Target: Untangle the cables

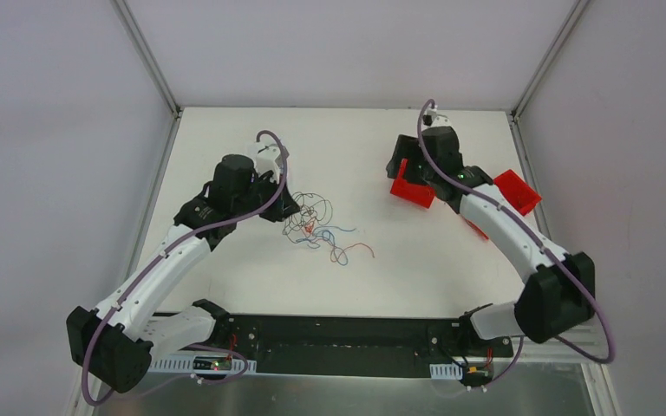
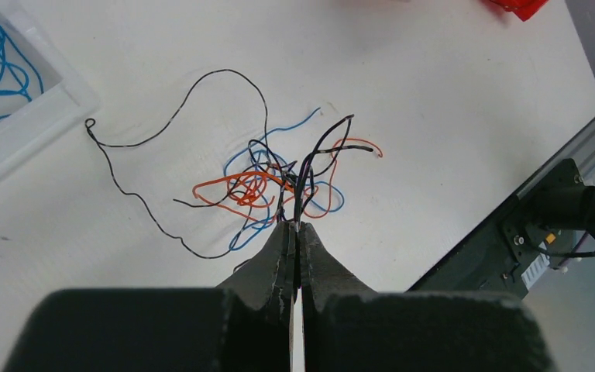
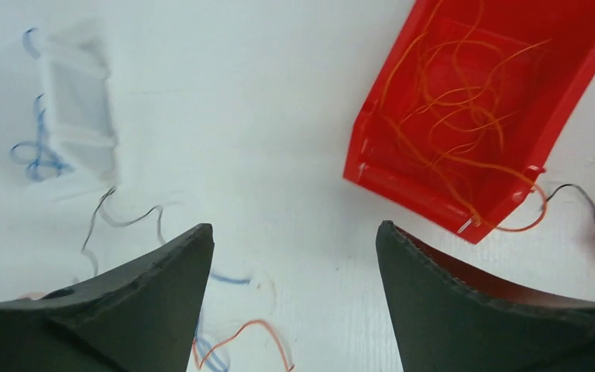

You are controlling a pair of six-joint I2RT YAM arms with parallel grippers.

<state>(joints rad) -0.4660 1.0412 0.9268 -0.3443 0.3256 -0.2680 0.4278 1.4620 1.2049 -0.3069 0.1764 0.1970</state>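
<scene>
I should keep moving my right gripper toward the blue cable pieces [image 1: 326, 235] that trail past the black cable pieces [image 2: 304, 182] held by my left gripper, and close it there.
The cables [image 1: 316, 227] lie in a loose tangle of thin black, blue, orange and red strands at the table's middle. In the left wrist view the tangle [image 2: 271, 182] lies just ahead of my left gripper [image 2: 296, 225], which is shut on black strands rising from it. In the top view my left gripper [image 1: 284, 206] sits at the tangle's left edge. My right gripper [image 3: 294, 229] is open and empty above bare table, with loose orange [image 3: 257, 332], blue [image 3: 228, 278] and black [image 3: 124, 221] strands to its lower left. In the top view it [image 1: 396, 166] is at the back right.
A red bin [image 3: 565, 116] holding orange strands stands right of my right gripper in the right wrist view, but partly beneath it in the top view [image 1: 412, 194]. A second red bin [image 1: 519, 191] is further right. A clear white tray [image 2: 46, 105] with blue strands is far left, also in the right wrist view [image 3: 77, 108].
</scene>
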